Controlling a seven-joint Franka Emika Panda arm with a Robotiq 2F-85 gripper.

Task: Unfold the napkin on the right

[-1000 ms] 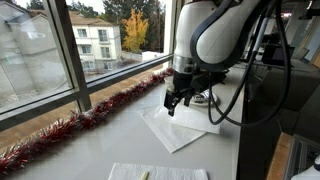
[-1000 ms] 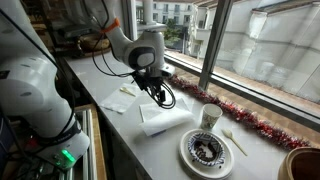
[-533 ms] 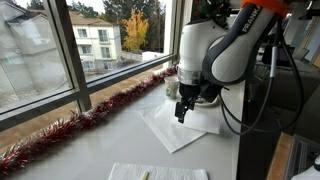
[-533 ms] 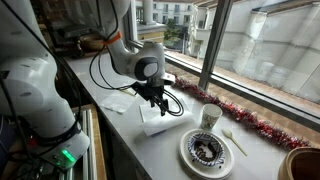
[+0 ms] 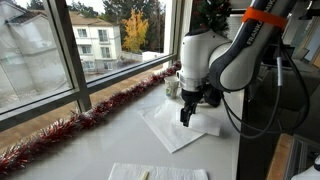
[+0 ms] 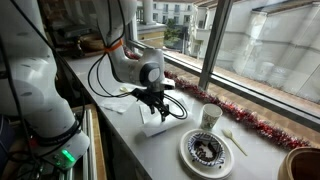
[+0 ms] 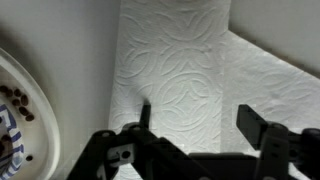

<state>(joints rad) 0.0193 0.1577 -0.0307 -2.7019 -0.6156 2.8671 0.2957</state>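
The robot's open fingers are mostly above the flat folded layer [image 7: 182, 108], so next the gripper moves toward the layer's free edge [image 7: 223, 98] and pinches that edge before it unfolds the napkin.
A white folded napkin [image 5: 172, 130] lies on the white counter in both exterior views [image 6: 163, 128]. In the wrist view it fills the upper picture, embossed with swirls, with a folded layer over a wider sheet [image 7: 170, 60]. My gripper [image 5: 185, 117] hangs just above the napkin, fingers pointing down [image 6: 157, 112]. In the wrist view the two dark fingers are spread apart over the napkin [image 7: 197, 112], open and holding nothing.
A second napkin [image 5: 155, 172] lies further along the counter [image 6: 118, 100]. A white plate with a patterned bowl on it, a cup [image 6: 210, 117] and a pale spoon [image 6: 233, 140] sit beside the napkin; the plate's rim shows in the wrist view [image 7: 15, 110]. Red tinsel [image 5: 60, 135] lines the window sill.
The arm has lowered and shifted over the folded napkin, bringing the open fingers close above it. The napkin has not moved.
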